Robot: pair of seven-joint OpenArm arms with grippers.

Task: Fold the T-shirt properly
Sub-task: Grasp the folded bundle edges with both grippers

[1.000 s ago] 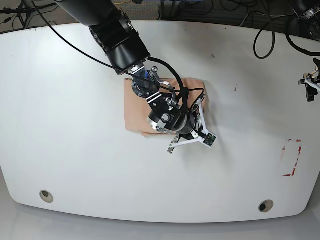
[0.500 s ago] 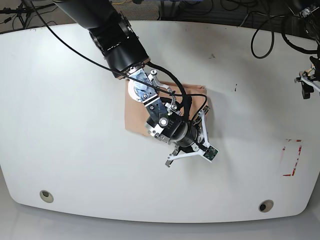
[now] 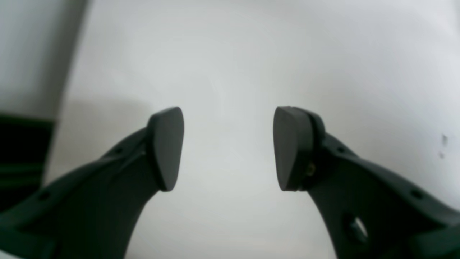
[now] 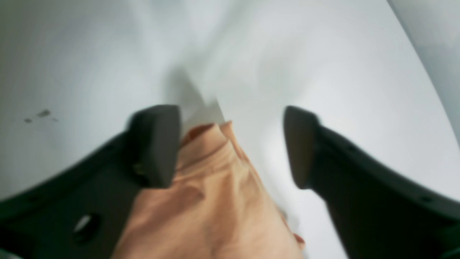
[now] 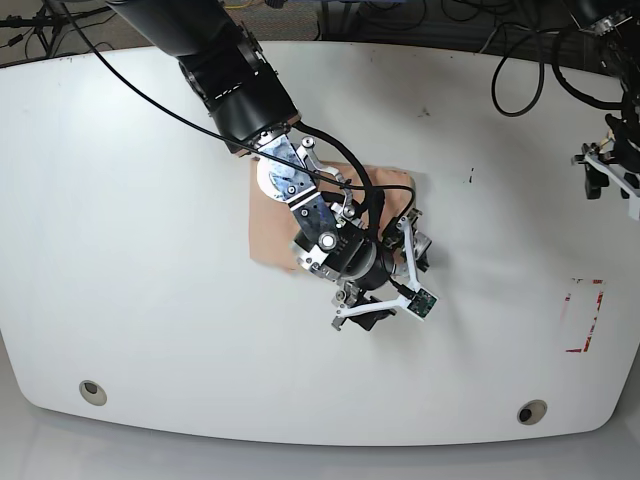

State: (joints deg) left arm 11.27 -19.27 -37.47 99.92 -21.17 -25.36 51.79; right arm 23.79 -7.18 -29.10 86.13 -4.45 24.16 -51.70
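Observation:
My right arm spans the T-shirt (image 5: 272, 232) to the T-shirt's edge nearer my left gripper, so that arm should back off and my left gripper should take that edge (image 5: 408, 190).
The peach T-shirt (image 5: 268, 215) lies as a folded square near the middle of the white table (image 5: 130, 250), largely covered by my right arm. My right gripper (image 5: 392, 272) hangs over the shirt's right front corner. In the right wrist view the right gripper (image 4: 230, 144) is open, and a loose corner of the T-shirt (image 4: 215, 194) lies below, nearer the left finger (image 4: 154, 144), with no grip on it. My left gripper (image 3: 228, 147) is open over bare table with nothing between its pads. In the base view the left gripper (image 5: 600, 165) sits at the far right edge.
A red-marked rectangle (image 5: 583, 315) is on the table at the right. Two round holes (image 5: 92, 391) (image 5: 532, 411) sit near the front edge. Black cables (image 5: 520, 80) loop along the back right, above the left arm.
My right gripper has opened and let go of the T-shirt corner, then drifted toward the front right. The shirt now lies flat. The left arm shifted slightly left.

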